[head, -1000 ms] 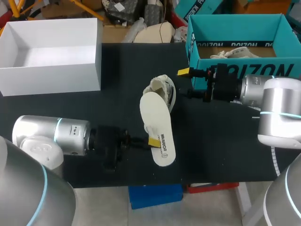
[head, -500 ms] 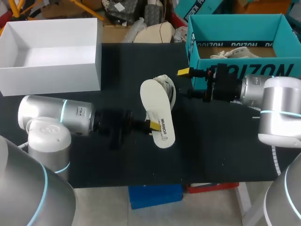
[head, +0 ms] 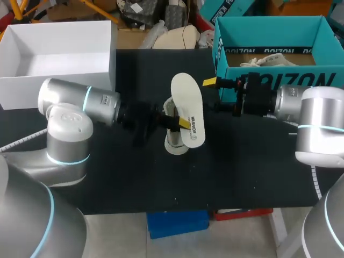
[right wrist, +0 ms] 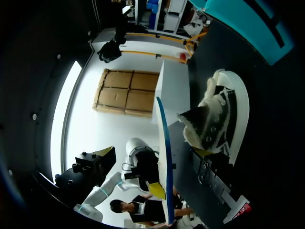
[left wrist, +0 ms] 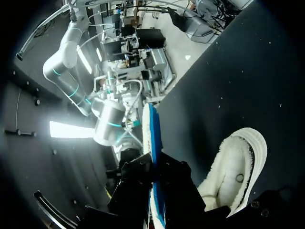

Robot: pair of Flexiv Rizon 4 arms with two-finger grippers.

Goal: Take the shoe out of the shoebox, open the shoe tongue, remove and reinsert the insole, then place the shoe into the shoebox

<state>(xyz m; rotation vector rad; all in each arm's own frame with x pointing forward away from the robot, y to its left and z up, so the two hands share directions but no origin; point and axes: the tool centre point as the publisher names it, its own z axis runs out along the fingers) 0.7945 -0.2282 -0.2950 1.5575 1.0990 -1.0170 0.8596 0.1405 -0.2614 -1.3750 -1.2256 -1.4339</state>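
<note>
My right gripper will hold the insole (head: pixel 188 107) alone and the insole will stay flat, because the blue edge (right wrist: pixel 166 138) stands almost straight well past the end of the yellow finger.
My left gripper (head: pixel 181 124) is shut on the edge of a white insole (head: pixel 189 110) and holds it raised and tilted over the cream shoe (head: pixel 173 144), which lies on the black table and is mostly hidden beneath it. In the left wrist view the insole (left wrist: pixel 152 138) stands edge-on between the fingers, blue underside showing, with the fleecy shoe (left wrist: pixel 238 167) beside and below. My right gripper (head: pixel 216 94) hangs open and empty just right of the insole, in front of the teal shoebox (head: pixel 274 80). From the right wrist view the shoe (right wrist: pixel 217 119) lies ahead, next to the insole (right wrist: pixel 164 157).
An open white box (head: pixel 59 80) stands at the back left of the table. The teal shoebox at the back right holds another pale shoe (head: pixel 266 60). The black mat (head: pixel 247 161) stretches bare in front of both arms.
My left arm has kept the insole at the same height and carried it away from the front edge, over the shoe. The right arm has stayed still and open.
</note>
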